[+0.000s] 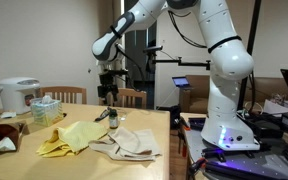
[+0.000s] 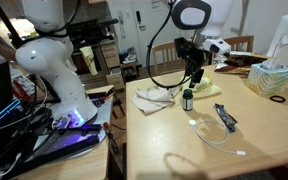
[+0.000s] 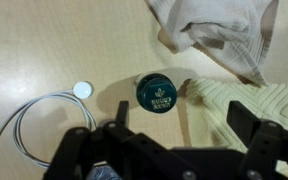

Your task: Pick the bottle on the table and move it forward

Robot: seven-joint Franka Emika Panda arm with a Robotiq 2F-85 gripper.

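Note:
The bottle's dark green cap (image 3: 156,93) is off centre, closer to one finger of my open gripper. Next, I move my gripper over the middle of the bottle before lowering my gripper.
The bottle (image 1: 112,119) is tiny, upright and dark-capped, and stands on the light-brown wooden table (image 1: 134,165) between two cloths. It shows in both exterior views (image 2: 188,99). In the wrist view I look straight down on its dark green cap (image 3: 156,92). My gripper (image 1: 108,93) hangs above the bottle and does not touch it, as the other exterior view also shows (image 2: 194,73). Its jaws (image 3: 184,125) are open and empty, and the cap lies near the left finger.
A yellow cloth (image 1: 69,138) and a beige cloth (image 1: 131,143) lie beside the bottle. A white cable (image 2: 216,137) and a small dark flat object (image 2: 226,117) lie nearby. A tissue box (image 1: 46,108) and a white rice cooker (image 1: 19,95) stand at the far end.

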